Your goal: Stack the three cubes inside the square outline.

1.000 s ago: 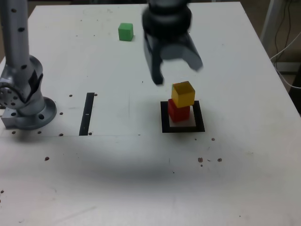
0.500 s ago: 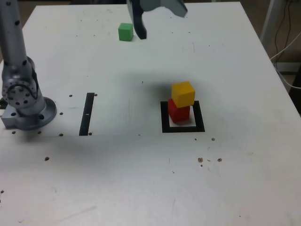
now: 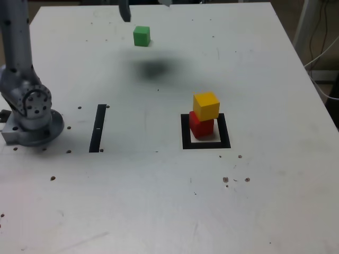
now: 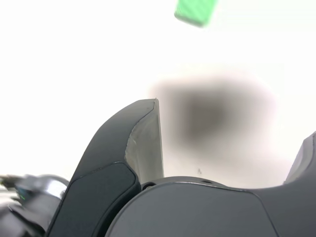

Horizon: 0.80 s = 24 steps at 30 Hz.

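My gripper will lower the green cube onto the stack (image 3: pixel 204 116), and the stack will stay standing, because the yellow cube (image 3: pixel 206 106) is crooked but sits mostly over the red cube.
The yellow cube (image 3: pixel 206 105) sits on the red cube (image 3: pixel 201 126), a little askew, inside the square outline (image 3: pixel 205 143). The green cube (image 3: pixel 141 36) lies alone at the back of the table, and it also shows in the wrist view as a green cube (image 4: pixel 196 11) some way ahead of the jaws. In the wrist view my gripper (image 4: pixel 234 121) is open and holds nothing. In the exterior view only one dark finger (image 3: pixel 124 11) shows at the upper edge, left of the green cube and raised above the table.
The arm's grey base (image 3: pixel 29 119) stands at the exterior view's left. A narrow black strip (image 3: pixel 98 128) lies on the table beside it. Cables (image 3: pixel 320 50) hang past the table's right edge. Small dark specks dot the white table (image 3: pixel 159 201).
The gripper has left the red-and-yellow stack, moving toward the back left and now coming lower near the green cube. Its jaws have stayed wide open. The cubes have not moved.
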Tool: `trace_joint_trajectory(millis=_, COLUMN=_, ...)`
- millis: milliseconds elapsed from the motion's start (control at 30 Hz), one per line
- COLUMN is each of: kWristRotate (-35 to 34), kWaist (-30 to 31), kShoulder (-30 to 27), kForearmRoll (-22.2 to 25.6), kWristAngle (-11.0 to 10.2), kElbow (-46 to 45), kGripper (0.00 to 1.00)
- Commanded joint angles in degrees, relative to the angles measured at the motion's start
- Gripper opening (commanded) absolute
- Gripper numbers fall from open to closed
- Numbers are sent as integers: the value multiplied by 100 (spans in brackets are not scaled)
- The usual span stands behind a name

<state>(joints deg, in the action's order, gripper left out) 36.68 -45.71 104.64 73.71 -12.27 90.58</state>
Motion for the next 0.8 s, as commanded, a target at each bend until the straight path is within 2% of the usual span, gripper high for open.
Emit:
trace_joint_trajectory(millis=0, kWristRotate=543, kWaist=-205, kShoulder=155, kForearmRoll=-124, kWristAngle=-56, kElbow=100, kGripper=99)
trace_joint_trajectory(millis=133, kWristRotate=1026, kWaist=-483, kShoulder=481, kForearmRoll=-310, kWristAngle=-270, kElbow=224, kGripper=99)
trace_joint_trajectory(millis=233, kWristRotate=1302, kWaist=-592, kShoulder=739, kForearmRoll=-422, kWristAngle=-352, kElbow=263, kGripper=99)
trace_joint_trajectory(millis=600, kWristRotate=1756, kWaist=-844, kShoulder=1701, kForearmRoll=-520, kWristAngle=-399, kElbow=652, kGripper=93)
trace_joint_trajectory(millis=767, kWristRotate=1770, kWaist=-907, kShoulder=1961, kForearmRoll=-472, kWristAngle=-351, kElbow=760, kGripper=85)
